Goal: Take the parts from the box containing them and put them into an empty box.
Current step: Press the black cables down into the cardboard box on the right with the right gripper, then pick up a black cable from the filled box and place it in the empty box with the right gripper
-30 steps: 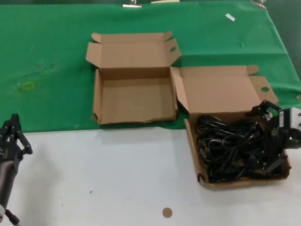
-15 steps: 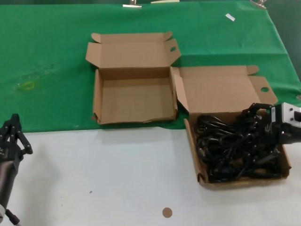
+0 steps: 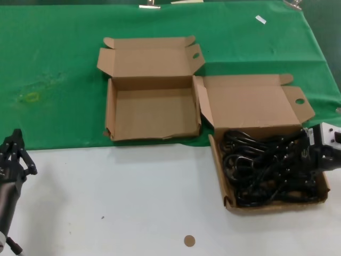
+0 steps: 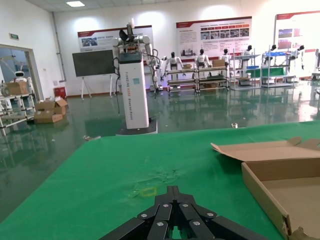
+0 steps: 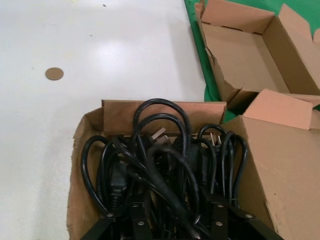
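The loops (image 5: pixel 161 116) arch up in a bunch. The coiled black power cable (image 5: pixel 171 198) will come free as one bundle when I lift it, and the other cables will stay behind.
The black power cables (image 3: pixel 261 165) lie in a tangled pile in the right cardboard box (image 3: pixel 277 206), whose lid stands open behind it. My right gripper (image 3: pixel 297 162) reaches in from the box's right side, low in the pile. In the right wrist view its jaws stand open (image 5: pixel 175 206) with several cables (image 5: pixel 165 160) between the fingers. The empty box (image 3: pixel 152 114) sits open on the green cloth to the left; it also shows in the right wrist view (image 5: pixel 250 55) and the left wrist view (image 4: pixel 295 190). My left gripper (image 3: pixel 16 136) is shut and parked at the front left.
A green cloth (image 3: pixel 58 69) covers the far half of the table and bare white table (image 3: pixel 133 197) the near half. A small brown disc (image 3: pixel 189 240) lies near the front edge. A white tag (image 3: pixel 260 19) lies far back on the cloth.
My right gripper has dropped from a raised pose over the box's right side down into the cable pile. The left arm has not moved.
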Motion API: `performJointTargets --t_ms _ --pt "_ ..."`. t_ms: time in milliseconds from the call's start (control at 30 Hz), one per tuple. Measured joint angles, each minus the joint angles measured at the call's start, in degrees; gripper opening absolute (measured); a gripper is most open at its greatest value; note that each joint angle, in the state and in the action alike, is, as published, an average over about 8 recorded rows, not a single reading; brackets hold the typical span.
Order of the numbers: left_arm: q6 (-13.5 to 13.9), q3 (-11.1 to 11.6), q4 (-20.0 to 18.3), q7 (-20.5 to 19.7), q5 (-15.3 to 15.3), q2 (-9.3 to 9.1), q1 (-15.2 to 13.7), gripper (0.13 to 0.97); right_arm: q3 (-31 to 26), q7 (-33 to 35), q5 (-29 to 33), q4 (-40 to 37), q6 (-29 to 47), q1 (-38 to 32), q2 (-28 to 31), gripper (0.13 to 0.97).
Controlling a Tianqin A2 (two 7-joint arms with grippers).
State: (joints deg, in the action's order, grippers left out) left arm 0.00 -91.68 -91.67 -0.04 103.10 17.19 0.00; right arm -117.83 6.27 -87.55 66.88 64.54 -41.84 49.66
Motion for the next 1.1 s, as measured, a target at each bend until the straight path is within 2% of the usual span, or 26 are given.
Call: performJointTargets --t_ms 33,167,433,733,1100 --pt "0.00 0.00 0.00 0.00 0.00 0.00 0.00 0.144 0.09 0.00 0.04 0.08 0.28 0.02 0.02 0.434" --pt "0.00 0.00 0.00 0.01 0.00 0.00 0.00 0.144 0.51 -0.22 0.23 0.71 1.10 0.19 0.17 0.434" --pt "0.00 0.00 0.00 0.01 0.00 0.00 0.00 0.144 1.47 -1.06 0.59 2.68 1.73 0.78 0.53 0.270" --pt "0.00 0.00 0.00 0.01 0.01 0.00 0.00 0.144 2.48 -2.26 0.85 4.85 2.39 0.48 1.10 0.182" --pt "0.00 0.00 0.00 0.01 0.01 0.00 0.00 0.144 2.50 -3.45 2.76 4.90 3.67 -3.83 0.19 0.179"
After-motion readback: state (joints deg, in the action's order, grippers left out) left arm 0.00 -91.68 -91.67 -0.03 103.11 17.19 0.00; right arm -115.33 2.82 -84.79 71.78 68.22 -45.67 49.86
